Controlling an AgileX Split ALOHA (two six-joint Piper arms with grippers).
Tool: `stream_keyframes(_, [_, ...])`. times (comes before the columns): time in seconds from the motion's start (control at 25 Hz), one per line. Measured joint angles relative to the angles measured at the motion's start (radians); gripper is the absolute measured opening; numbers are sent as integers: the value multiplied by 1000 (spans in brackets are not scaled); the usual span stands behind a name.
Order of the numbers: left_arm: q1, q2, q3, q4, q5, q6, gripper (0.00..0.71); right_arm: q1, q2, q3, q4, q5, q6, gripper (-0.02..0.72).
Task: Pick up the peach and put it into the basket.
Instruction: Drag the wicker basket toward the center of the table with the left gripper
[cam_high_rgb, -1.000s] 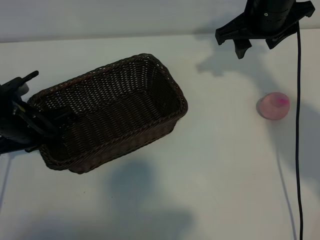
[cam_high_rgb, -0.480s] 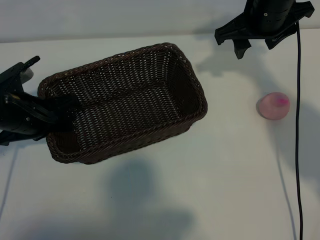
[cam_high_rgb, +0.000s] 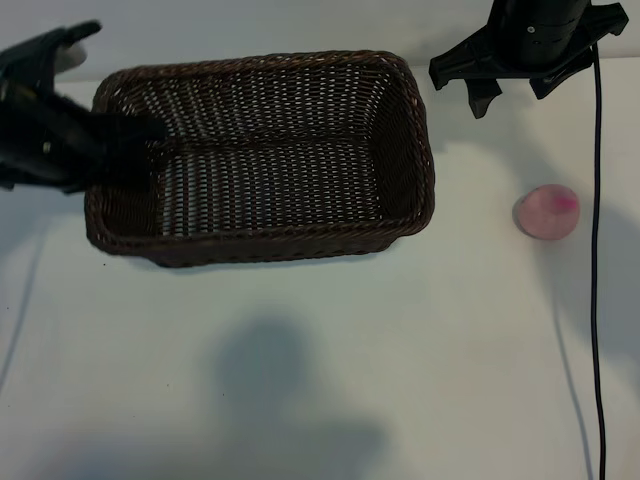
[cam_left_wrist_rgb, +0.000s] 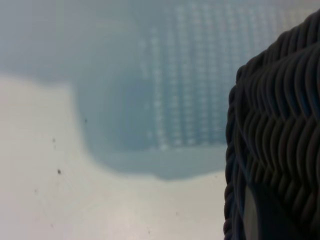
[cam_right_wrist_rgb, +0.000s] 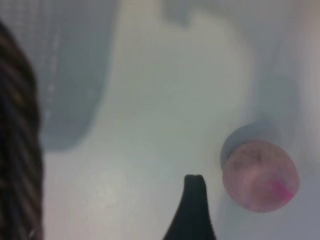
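Observation:
The basket's opening (cam_high_rgb: 270, 185) points up and the gap to the peach (cam_high_rgb: 474, 213) is clear, so my left gripper should go on bringing the basket closer until the basket's base rests flat.
The dark-brown wicker basket (cam_high_rgb: 262, 238) is held up lengthwise above the back middle of the table. My left gripper (cam_high_rgb: 105, 135) is shut on the rim of its left end, one finger reaching inside. The left wrist view shows the woven wall (cam_left_wrist_rgb: 280, 125) close up, with a finger pad (cam_left_wrist_rgb: 250, 220) against it. The pale-pink peach (cam_high_rgb: 547, 211) rests on the table right of the basket, apart from it. My right gripper (cam_high_rgb: 517, 92) hangs open at the back right, behind the peach. In the right wrist view one fingertip (cam_right_wrist_rgb: 194, 186) stands beside the peach (cam_right_wrist_rgb: 260, 175), not touching it.
A black cable (cam_high_rgb: 597, 260) runs down the right side, just past the peach. White tabletop (cam_high_rgb: 330, 380) spreads in front of the basket, crossed by shadows. The basket's right end (cam_right_wrist_rgb: 17, 150) shows at the right wrist view's edge.
The left gripper has swung the basket toward the back and turned it from a slant to hang straight across the table. Peach and right arm have stayed put.

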Motion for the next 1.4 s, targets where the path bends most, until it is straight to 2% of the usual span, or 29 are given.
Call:
stream_keyframes(0.24, [-8, 126, -158, 12, 53, 0, 99, 0, 0, 0, 0, 0, 0, 589])
stream_keyframes(0.64, [-116, 306, -266, 16, 46, -24, 99, 0, 0, 0, 1, 0, 0, 588])
stream_keyframes(0.88, [-119, 370, -276, 16, -9, -56, 99, 0, 0, 0, 2, 0, 0, 588])
stream_keyframes(1.4, [-119, 425, -277, 3, -13, -62, 97, 0, 0, 0, 2, 0, 0, 588])
